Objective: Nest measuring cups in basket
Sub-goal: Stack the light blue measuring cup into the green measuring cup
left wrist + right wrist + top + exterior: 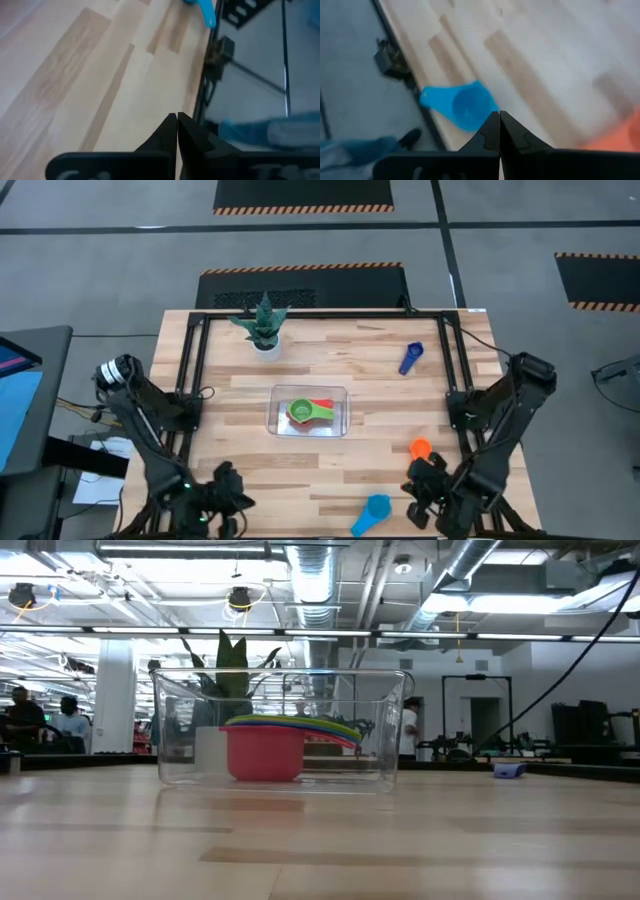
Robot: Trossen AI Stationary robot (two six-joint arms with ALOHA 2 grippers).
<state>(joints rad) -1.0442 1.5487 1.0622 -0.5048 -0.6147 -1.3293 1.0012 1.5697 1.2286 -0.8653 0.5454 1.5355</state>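
The light blue cup's handle (pixel 360 527) comes up to the near edge of the table, so my right gripper should go to the cup's bowl (pixel 378 506) and move the cup inward before nesting it.
The clear basket (pixel 310 412) stands at the table's middle and holds nested cups: a red bowl (pixel 265 752) lowest, with green (pixel 300 412) and blue (pixel 322 414) above it. Three cups lie loose on the wood: a dark blue one (pixel 411 358) far right, an orange one (pixel 419 447) on the right, and a light blue one (pixel 371 514) at the near edge. My right gripper (pixel 425 485) is shut and hangs between the orange cup (pixel 620 132) and the light blue cup (pixel 460 106). My left gripper (pixel 228 498) is shut near the near-left corner.
A white pot with a green plant (pixel 264 330) stands at the far edge, left of centre. Black frame rails (pixel 190 360) run along the table's left, right and far sides. A person's leg and shoe (pixel 405 140) show on the floor beyond the near edge.
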